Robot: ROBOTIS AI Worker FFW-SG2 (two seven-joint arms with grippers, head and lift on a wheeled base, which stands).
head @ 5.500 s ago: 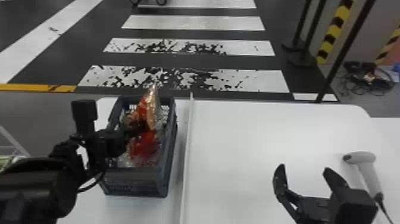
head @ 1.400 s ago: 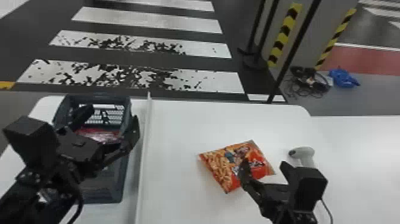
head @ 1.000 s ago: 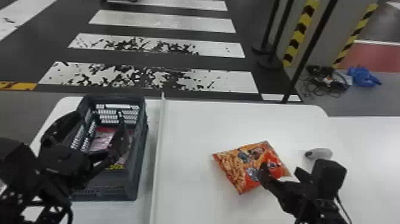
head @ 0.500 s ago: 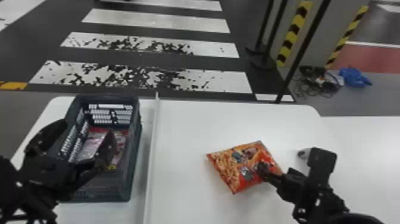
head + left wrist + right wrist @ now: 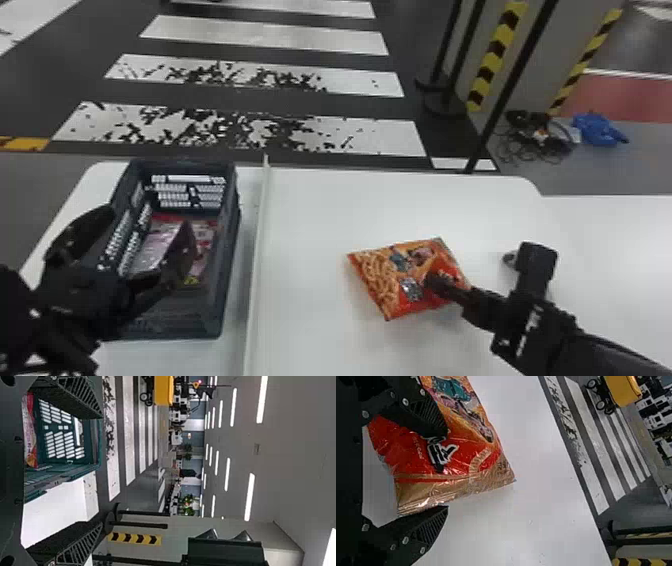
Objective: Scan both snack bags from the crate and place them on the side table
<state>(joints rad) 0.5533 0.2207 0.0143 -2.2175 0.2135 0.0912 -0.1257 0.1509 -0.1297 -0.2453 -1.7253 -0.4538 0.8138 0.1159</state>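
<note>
I expect the hidden bottom side of the orange snack bag (image 5: 411,277) to show the label and barcode when I turn the bag over, because the bag's big front design (image 5: 383,274) faces up.
Over the crate (image 5: 227,280), my left gripper (image 5: 150,217) stands open, one finger overlapping the view of a pink-and-red snack bag (image 5: 205,235) inside. In the left wrist view, my left gripper (image 5: 100,470) has nothing between its fingers; the bag (image 5: 29,435) lies low in the crate (image 5: 97,443). The orange snack bag (image 5: 395,272) lies on the white table, with my right gripper (image 5: 432,282) at its right part. In the right wrist view, my right gripper (image 5: 446,470) is open, one finger over the bag (image 5: 411,455), the other beside its crimped end.
A raised white divider (image 5: 257,250) runs between the crate and the orange bag. The scanner's grey end (image 5: 509,258) peeks out beside the right wrist. Another white surface (image 5: 615,250) adjoins the table (image 5: 320,210) at the right. Black posts stand behind.
Since the oldest frame, the orange bag has gone from the left gripper in the crate to the table, and the left gripper has opened. Lately the right gripper has turned over the bag; the head view has shifted.
</note>
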